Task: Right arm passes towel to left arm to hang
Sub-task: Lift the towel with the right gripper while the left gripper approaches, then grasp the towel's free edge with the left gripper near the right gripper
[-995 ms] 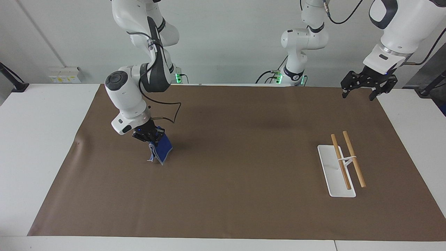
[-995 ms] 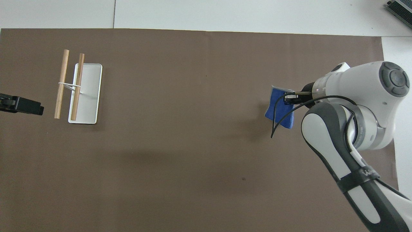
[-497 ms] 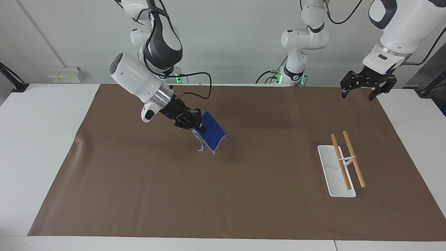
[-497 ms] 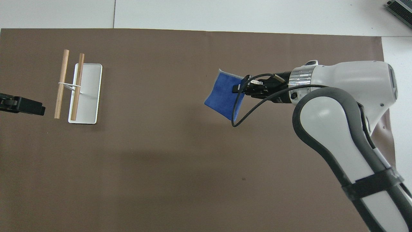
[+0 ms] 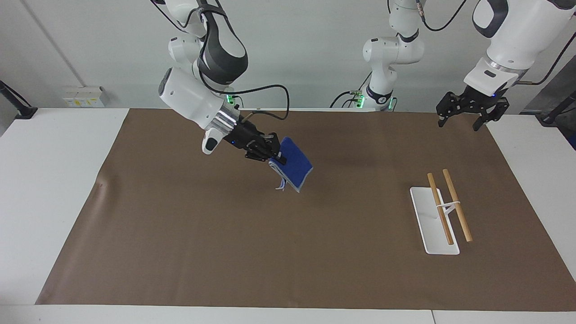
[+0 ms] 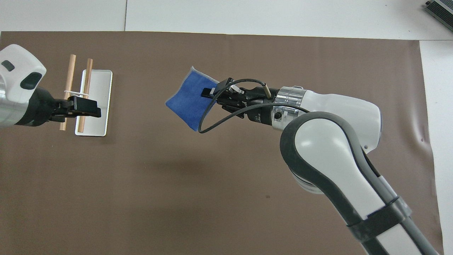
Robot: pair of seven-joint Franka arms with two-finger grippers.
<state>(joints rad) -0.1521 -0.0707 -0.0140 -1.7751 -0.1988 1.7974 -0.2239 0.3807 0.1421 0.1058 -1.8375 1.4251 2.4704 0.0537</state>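
Observation:
The blue towel's loose corner [image 6: 171,103] points from my right gripper toward my open left gripper, so my left gripper should keep moving nearer and close on that corner [image 5: 308,166].
My right gripper [image 5: 275,157] is shut on one edge of the bright blue towel [image 5: 294,167] and holds it in the air over the middle of the brown mat. The towel hangs tilted from the fingers, and it also shows in the overhead view [image 6: 189,104] beside the right gripper [image 6: 208,92]. My left gripper [image 5: 460,121] is open and empty, raised high at the left arm's end of the table. In the overhead view the left gripper [image 6: 88,108] covers part of the rack. The two grippers are well apart.
The white flat-based rack [image 5: 429,225] with two wooden bars [image 5: 456,204] stands on the mat at the left arm's end, also in the overhead view [image 6: 101,85]. The brown mat [image 5: 225,247] covers most of the white table.
My right arm has lifted the towel and carried it from the right arm's end toward the middle of the mat. My left arm has shifted slightly; its wrist now shows in the overhead view.

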